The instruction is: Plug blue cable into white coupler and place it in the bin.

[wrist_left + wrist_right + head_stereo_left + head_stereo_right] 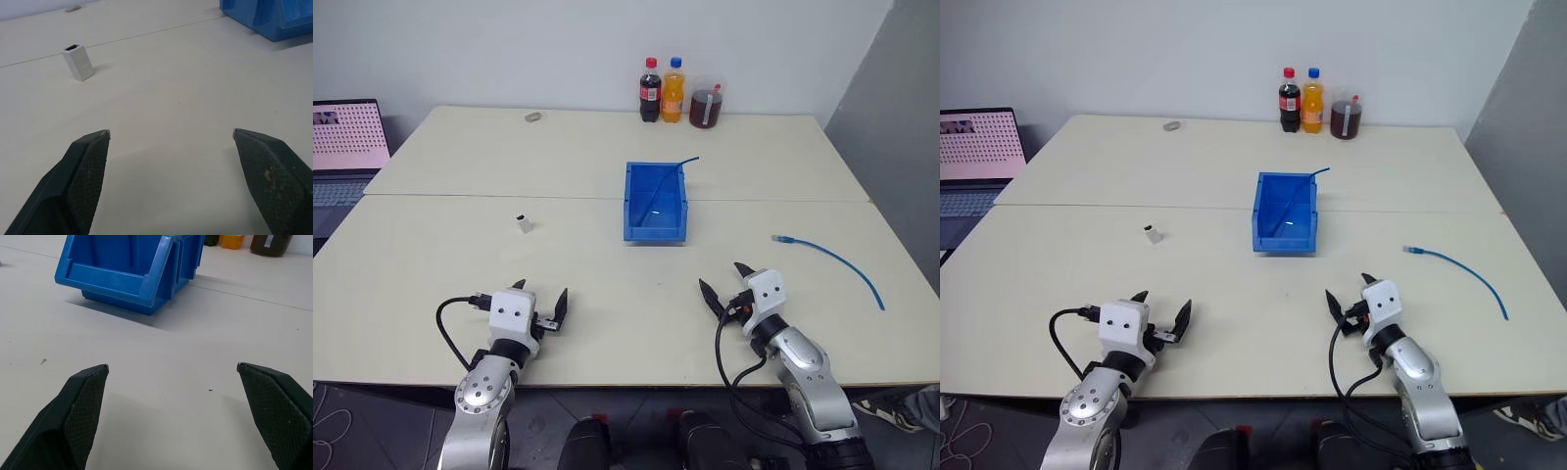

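The blue cable rests in a smooth, open curve (842, 259), so its tail (876, 297) will keep its arch and follow behind when I pick up the plug end.
The light-blue cable (833, 258) lies loose on the table at the right, its clear plug end (781, 238) pointing toward the middle. The tiny white coupler (523, 223) stands upright left of centre, its dark opening facing up (78, 62). The bright-blue bin (655, 231) sits mid-table, open side up. My left gripper (541, 291) hovers open near the front edge, short of the coupler, with nothing between its fingers. My right gripper (721, 276) is open and empty too, in front of the bin (127, 269) and to the left of the cable.
A thinner dark-blue cable (683, 164) sticks out of the bin's far right corner. Two bottles (650, 90) and a jar of dark liquid (707, 105) stand at the back edge. A small grey ring (532, 117) lies far left; a laptop (347, 137) sits beyond the table's left side.
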Controlling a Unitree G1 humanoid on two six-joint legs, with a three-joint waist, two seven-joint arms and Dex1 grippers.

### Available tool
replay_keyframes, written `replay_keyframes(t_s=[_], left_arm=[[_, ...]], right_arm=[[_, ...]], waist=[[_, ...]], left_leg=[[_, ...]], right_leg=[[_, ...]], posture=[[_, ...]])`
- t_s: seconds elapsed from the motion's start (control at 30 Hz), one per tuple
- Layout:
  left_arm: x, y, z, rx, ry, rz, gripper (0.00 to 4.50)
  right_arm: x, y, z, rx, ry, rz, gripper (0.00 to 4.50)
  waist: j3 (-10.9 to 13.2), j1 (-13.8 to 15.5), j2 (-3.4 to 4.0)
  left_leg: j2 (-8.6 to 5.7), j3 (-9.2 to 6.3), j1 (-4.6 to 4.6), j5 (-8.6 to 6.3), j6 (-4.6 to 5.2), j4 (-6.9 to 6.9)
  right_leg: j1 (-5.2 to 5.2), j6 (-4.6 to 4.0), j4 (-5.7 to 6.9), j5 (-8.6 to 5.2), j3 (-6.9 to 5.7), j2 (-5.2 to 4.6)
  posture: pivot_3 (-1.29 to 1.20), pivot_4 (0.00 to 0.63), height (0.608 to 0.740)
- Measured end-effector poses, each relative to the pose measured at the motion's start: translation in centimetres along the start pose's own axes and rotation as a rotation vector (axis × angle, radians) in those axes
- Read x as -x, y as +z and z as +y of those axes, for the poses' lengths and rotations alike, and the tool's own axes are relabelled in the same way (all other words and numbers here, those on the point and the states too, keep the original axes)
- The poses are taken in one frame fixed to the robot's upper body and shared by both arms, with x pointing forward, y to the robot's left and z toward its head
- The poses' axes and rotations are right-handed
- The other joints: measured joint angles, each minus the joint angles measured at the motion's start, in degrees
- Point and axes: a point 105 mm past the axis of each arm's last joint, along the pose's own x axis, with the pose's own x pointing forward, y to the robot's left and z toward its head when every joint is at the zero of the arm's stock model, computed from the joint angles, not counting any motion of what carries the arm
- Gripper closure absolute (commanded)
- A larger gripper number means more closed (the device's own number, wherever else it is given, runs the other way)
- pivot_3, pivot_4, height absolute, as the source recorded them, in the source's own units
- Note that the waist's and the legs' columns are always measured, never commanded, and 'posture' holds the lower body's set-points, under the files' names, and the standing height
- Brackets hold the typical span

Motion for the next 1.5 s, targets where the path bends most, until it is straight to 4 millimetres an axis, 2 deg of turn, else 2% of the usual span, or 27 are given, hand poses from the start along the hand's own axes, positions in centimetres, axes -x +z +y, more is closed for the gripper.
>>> replay_keyframes(t_s=[0.6, 0.67, 0.8, 0.93, 1.03, 1.13, 1.2, 1.27, 1.3, 1.5], left_arm=[[0.2, -0.2, -0.1, 0.009, -0.011, 0.002, 0.28], [0.3, -0.1, -0.5, 0.033, -0.044, -0.002, 0.14], [0.4, -0.2, -1.3, 0.043, -0.123, 0.019, 0.14], [0.5, 1.1, -3.5, 0.06, -0.308, -0.019, 0.14], [0.0, 2.8, -5.7, -0.032, -0.493, -0.062, 0.14], [-0.7, 3.7, -7.0, -0.053, -0.566, -0.083, 0.14], [-1.6, 5.0, -8.4, -0.064, -0.632, -0.103, 0.14], [-2.2, 6.0, -9.3, -0.071, -0.682, -0.113, 0.14], [-2.3, 6.2, -9.5, -0.071, -0.69, -0.112, 0.14], [-3.9, 8.8, -12.5, -0.088, -0.828, -0.102, 0.14]], right_arm=[[-0.1, 0.0, 0.1, -0.003, 0.0, -0.001, 0.01], [-0.1, 0.0, 0.1, -0.004, 0.0, 0.0, 0.0], [0.0, 0.0, 0.0, -0.006, 0.0, 0.002, 0.0], [0.2, -0.1, -0.7, 0.002, -0.014, 0.017, 0.0], [1.0, 1.0, -2.6, 0.023, -0.036, 0.01, 0.0], [1.8, 1.9, -4.2, 0.043, -0.043, 0.008, 0.0], [2.5, 1.9, -6.0, 0.068, -0.018, 0.067, 0.0], [2.7, 3.1, -8.3, 0.091, -0.024, 0.078, 0.0], [2.8, 3.2, -8.8, 0.096, -0.024, 0.087, 0.0], [2.0, 3.4, -17.1, 0.127, -0.034, 0.318, 0.0]], waist=[[0.0, -0.01, 0.0], [0.0, -0.01, 0.0], [0.0, -0.02, 0.0], [0.01, 0.05, -0.01], [0.01, 0.26, 0.0], [0.0, 0.1, -0.01], [0.08, 0.24, -0.01], [0.07, 0.04, -0.01], [0.07, -0.07, -0.01], [0.2, -0.19, 0.0]], left_leg=[[0.0, 0.0, 0.0, 0.0, 0.0, 0.0], [0.0, 0.0, 0.0, 0.0, 0.0, 0.0], [0.0, 0.0, 0.0, 0.0, 0.0, 0.0], [-0.03, 0.0, 0.0, 0.0, 0.0, 0.0], [-0.08, -0.01, 0.0, 0.0, 0.0, 0.01], [-0.07, -0.01, 0.01, 0.0, 0.0, 0.04], [-0.14, -0.02, 0.0, 0.01, 0.01, 0.07], [-0.14, -0.03, 0.06, 0.0, 0.01, 0.07], [-0.14, -0.03, 0.07, 0.0, 0.02, 0.07], [-0.28, -0.05, 0.22, 0.0, 0.07, 0.1]], right_leg=[[0.0, -0.01, 0.0, -0.01, 0.0, 0.0], [0.0, -0.01, 0.0, -0.01, 0.0, 0.0], [0.0, -0.03, 0.0, -0.02, 0.0, 0.0], [0.01, -0.08, 0.0, -0.05, 0.0, -0.02], [0.02, -0.08, 0.0, -0.05, 0.01, -0.04], [0.07, -0.02, -0.03, -0.02, 0.01, -0.04], [0.09, 0.05, -0.02, 0.02, 0.01, -0.06], [0.15, 0.12, -0.04, 0.06, 0.02, -0.05], [0.15, 0.15, -0.03, 0.08, 0.03, -0.04], [0.27, 0.35, -0.06, 0.2, 0.12, -0.03]], posture=[[0.0, 0.15, 0.74], [0.0, 0.15, 0.74], [0.0, 0.15, 0.74], [0.0, 0.15, 0.74], [0.0, 0.15, 0.74], [0.0, 0.15, 0.74], [0.0, 0.15, 0.74], [0.0, 0.15, 0.74], [0.0, 0.15, 0.74], [0.0, 0.15, 0.74]])
